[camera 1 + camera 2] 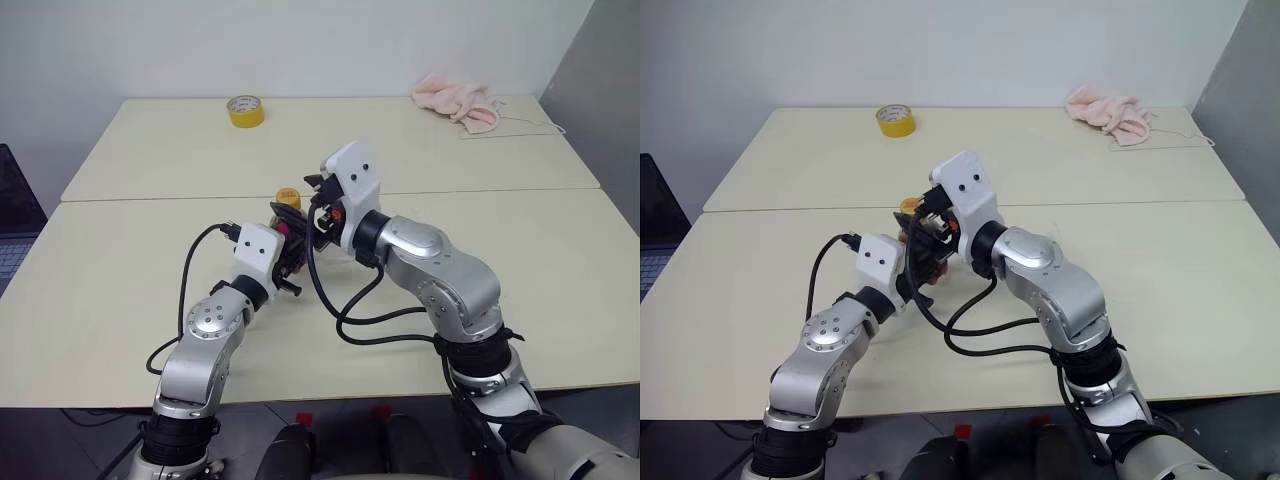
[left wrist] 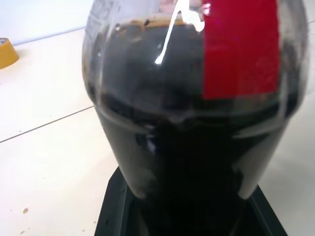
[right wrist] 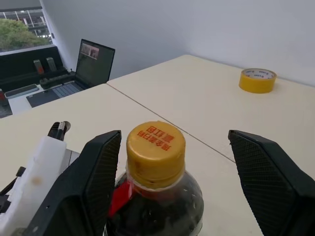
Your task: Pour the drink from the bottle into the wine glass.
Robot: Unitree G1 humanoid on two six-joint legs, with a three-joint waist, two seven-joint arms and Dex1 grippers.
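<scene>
My gripper will twist the orange-yellow cap [image 3: 156,153], and the cap will turn in place and stay on, because it sits all the way down over the bottle's neck [image 3: 155,188].
The bottle [image 2: 187,147] stands upright near the middle of the table [image 1: 110,300], its bulbous body full of the dark drink [image 2: 167,167] and bearing a red label. My left gripper [image 1: 293,258] is shut on the bottle's body from the near left. Above it, my right gripper [image 3: 172,137] is open, with one black finger [image 3: 98,182] on each side of the orange-yellow cap [image 3: 155,152] and a gap on both sides. The cap [image 1: 288,197] peeks out between the two hands. The wine glass is out of view.
A yellow tape roll [image 1: 245,110] lies at the far left of the table, and a pink cloth [image 1: 460,100] at the far right corner. A laptop [image 3: 93,61] stands off the table's left side. A seam [image 1: 150,197] runs across between the two tabletops.
</scene>
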